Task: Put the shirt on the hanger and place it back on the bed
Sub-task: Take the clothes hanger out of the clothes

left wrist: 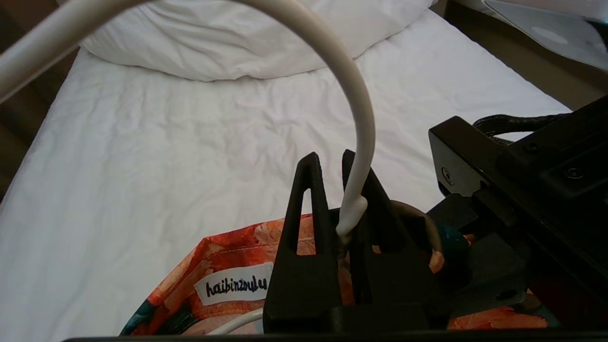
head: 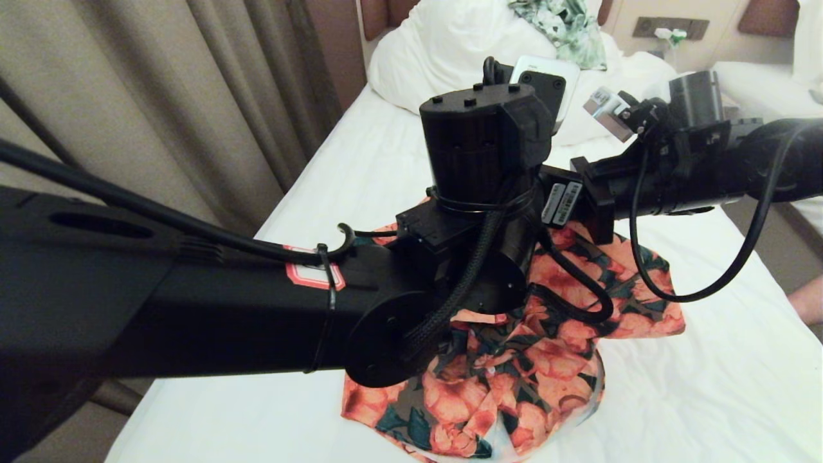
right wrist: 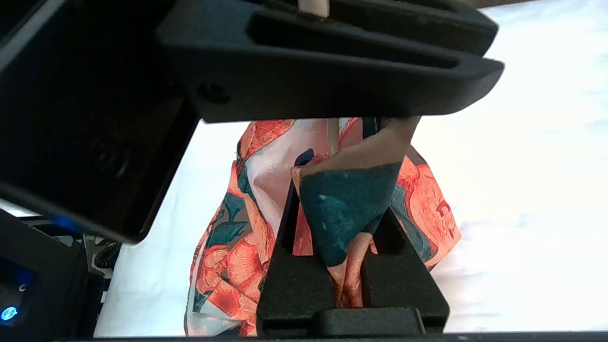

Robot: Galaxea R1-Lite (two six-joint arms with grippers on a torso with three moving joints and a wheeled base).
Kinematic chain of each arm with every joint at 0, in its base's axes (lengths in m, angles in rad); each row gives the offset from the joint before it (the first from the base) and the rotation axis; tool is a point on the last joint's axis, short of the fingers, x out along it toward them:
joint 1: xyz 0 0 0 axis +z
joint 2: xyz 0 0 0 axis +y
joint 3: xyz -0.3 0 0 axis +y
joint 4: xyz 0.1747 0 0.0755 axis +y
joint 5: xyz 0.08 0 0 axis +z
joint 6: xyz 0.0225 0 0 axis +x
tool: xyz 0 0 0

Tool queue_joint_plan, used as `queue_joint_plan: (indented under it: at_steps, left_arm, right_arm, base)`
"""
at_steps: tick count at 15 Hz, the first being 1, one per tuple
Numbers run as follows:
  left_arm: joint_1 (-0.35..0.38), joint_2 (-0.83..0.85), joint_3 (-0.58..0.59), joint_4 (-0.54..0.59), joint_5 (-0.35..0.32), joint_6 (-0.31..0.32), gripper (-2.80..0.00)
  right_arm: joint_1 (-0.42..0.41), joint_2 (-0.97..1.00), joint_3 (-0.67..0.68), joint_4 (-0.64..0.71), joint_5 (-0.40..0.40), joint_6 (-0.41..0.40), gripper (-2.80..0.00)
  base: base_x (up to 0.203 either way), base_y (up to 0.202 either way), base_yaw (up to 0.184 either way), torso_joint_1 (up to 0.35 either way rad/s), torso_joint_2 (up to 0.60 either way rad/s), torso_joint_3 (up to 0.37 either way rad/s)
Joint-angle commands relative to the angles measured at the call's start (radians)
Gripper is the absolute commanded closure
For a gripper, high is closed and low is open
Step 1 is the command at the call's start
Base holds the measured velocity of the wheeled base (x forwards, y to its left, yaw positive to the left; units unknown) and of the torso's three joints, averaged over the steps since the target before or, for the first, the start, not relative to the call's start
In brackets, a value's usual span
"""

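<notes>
The shirt is bunched up beside the hanger's stem [left wrist: 351,217], so the robot's right gripper should pull the shirt's fold [right wrist: 348,205] over the hanger's end while the left gripper holds the hanger steady.
The shirt [head: 514,373], orange-pink flowers on dark green, hangs in a bunch over the bed [head: 707,386], under both wrists. In the left wrist view my left gripper [left wrist: 331,161] is shut on the stem of the cream-white hanger [left wrist: 361,118], whose hook curves up over the fingers. Below it lies the shirt's collar with its white neck label [left wrist: 232,285]. Right beside it, my right gripper [right wrist: 339,159] is shut on a fold of the shirt [right wrist: 346,209]. In the head view the left arm [head: 193,308] and right arm [head: 694,173] hide both grippers.
A white pillow and duvet [head: 450,51] with a green leaf-print garment [head: 566,26] lie at the head of the bed. Brown curtains [head: 161,96] hang along the left. A second white bed [head: 759,83] stands at the right, and part of a person [head: 807,299] shows at the right edge.
</notes>
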Motion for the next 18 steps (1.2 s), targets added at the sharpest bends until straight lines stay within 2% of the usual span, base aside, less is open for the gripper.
queue_joint_plan:
  at_steps: [1,4,8,14,16,18]
  left_arm:
    - [0.001,-0.011,0.000,-0.006,0.005,0.003,0.00]
    - [0.001,-0.009,-0.008,-0.005,0.004,0.004,0.00]
    - [0.010,-0.005,-0.036,-0.001,0.003,0.021,0.00]
    - [0.036,0.022,-0.086,0.020,-0.003,0.029,0.00]
    - [0.039,0.030,-0.094,0.018,-0.003,0.029,0.00]
    - [0.038,0.036,-0.101,0.019,-0.003,0.029,0.00]
  right_arm:
    - [0.000,0.006,0.008,-0.016,0.047,-0.005,-2.80]
    - [-0.001,0.001,0.046,-0.068,0.044,-0.004,-2.80]
    - [-0.065,-0.061,0.133,-0.078,0.043,-0.045,-2.80]
    - [-0.112,-0.175,0.240,-0.071,0.021,-0.028,-2.80]
    - [-0.114,-0.192,0.241,-0.067,0.024,0.028,-2.80]
    - [-0.111,-0.214,0.238,-0.076,0.027,0.164,-2.80]
  base:
    - [0.000,0.000,0.000,0.000,0.00,0.000]
    - [0.000,0.000,0.000,0.000,0.00,0.000]
    - [0.000,0.000,0.000,0.000,0.00,0.000]
    - [0.000,0.000,0.000,0.000,0.00,0.000]
    - [0.000,0.000,0.000,0.000,0.00,0.000]
    - [0.000,0.000,0.000,0.000,0.00,0.000]
